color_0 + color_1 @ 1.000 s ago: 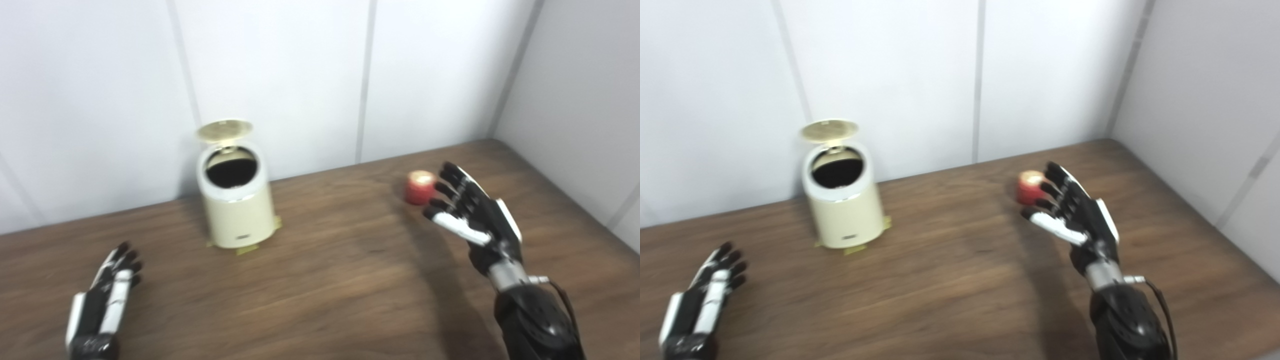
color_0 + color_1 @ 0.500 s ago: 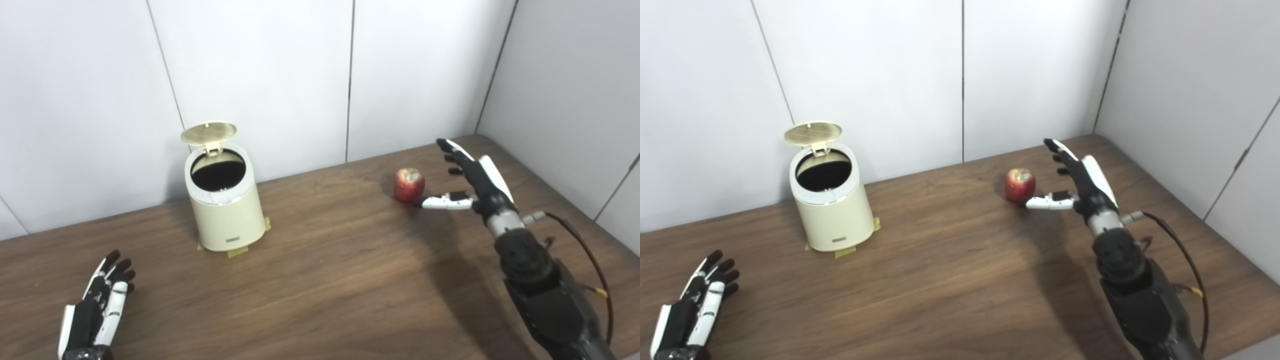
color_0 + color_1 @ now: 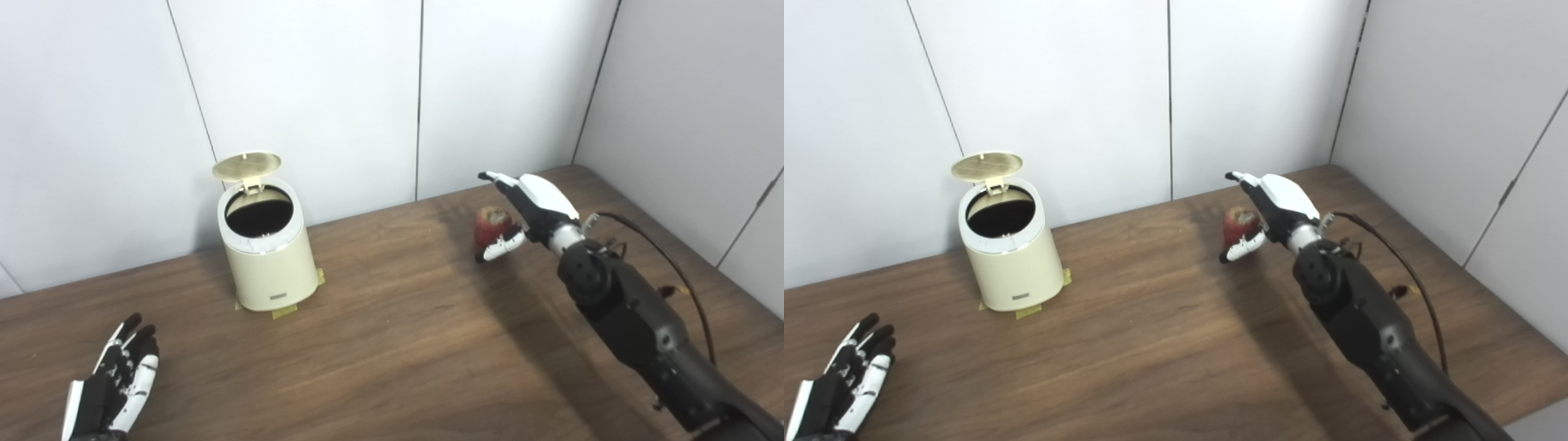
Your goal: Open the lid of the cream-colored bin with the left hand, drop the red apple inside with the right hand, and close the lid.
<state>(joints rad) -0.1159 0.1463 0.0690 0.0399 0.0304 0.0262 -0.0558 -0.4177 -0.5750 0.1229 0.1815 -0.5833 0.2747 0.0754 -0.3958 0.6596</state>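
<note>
My gripper is going to drop the red apple (image 3: 490,227), which will fall through and sink out of sight, as the bin's dark opening (image 3: 259,214) is wider than the apple.
The cream-colored bin (image 3: 269,269) stands at the back left of the table with its round lid (image 3: 247,164) tipped up and the dark inside showing. A red apple (image 3: 489,224) with a bitten top rests on the wood at the back right. My right hand (image 3: 528,205) is open around it from the right: the fingers reach out over the apple's top and the thumb curls low in front of it, not closed on it. My left hand (image 3: 113,383) lies open, palm facing right, a short way in front and to the left of the bin.
The brown wooden table (image 3: 398,343) runs to white wall panels at the back and right. Yellow tape tabs (image 3: 283,311) mark the bin's foot. A black cable (image 3: 667,257) loops along my right forearm.
My right hand has swung left and turned palm down over the apple, the thumb dropping in front of it. The camera has shifted a little; bin, apple and left hand keep their places.
</note>
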